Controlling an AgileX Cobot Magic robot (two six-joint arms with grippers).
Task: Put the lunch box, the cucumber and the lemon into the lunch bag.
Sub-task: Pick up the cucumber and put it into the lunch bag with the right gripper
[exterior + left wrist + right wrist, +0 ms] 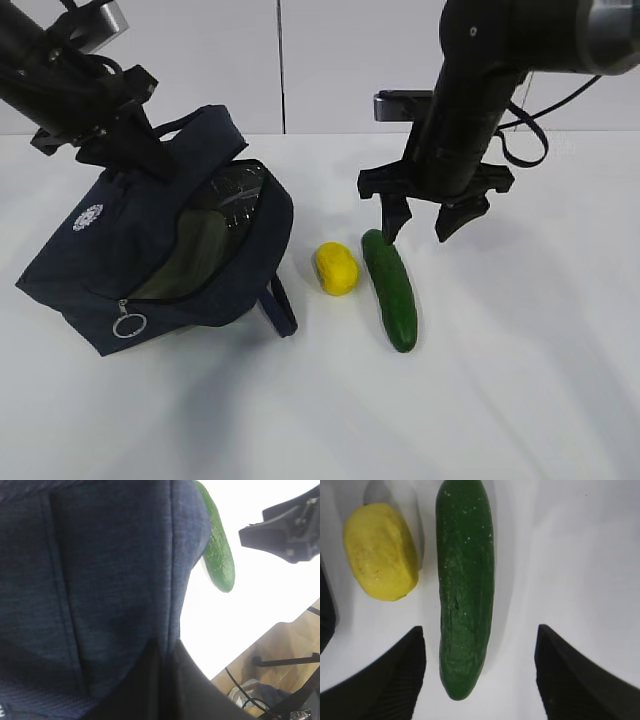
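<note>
An open gap (240,200) is visible beside the lunch box's pale green lid. The cucumber (391,291) will fit in next to the box when I lower it.
The navy lunch bag (150,250) lies tilted on the white table at the left, its top zipper open. Inside the opening I see the lunch box's pale green lid (190,255). My left gripper (125,150) is shut on the bag's upper back edge; in the left wrist view the bag fabric (100,580) fills the left and middle of the frame. The yellow lemon (337,268) lies right of the bag, and the cucumber (390,290) lies beside it. My right gripper (420,225) is open just above the cucumber's far end (465,595), with the jaws on either side. The lemon (381,552) sits to the left.
The bag's metal ring pull (128,324) hangs at its front, and a handle loop (283,312) lies toward the lemon. A white wall stands behind the table. The table edge, the floor and cables (260,690) show in the left wrist view.
</note>
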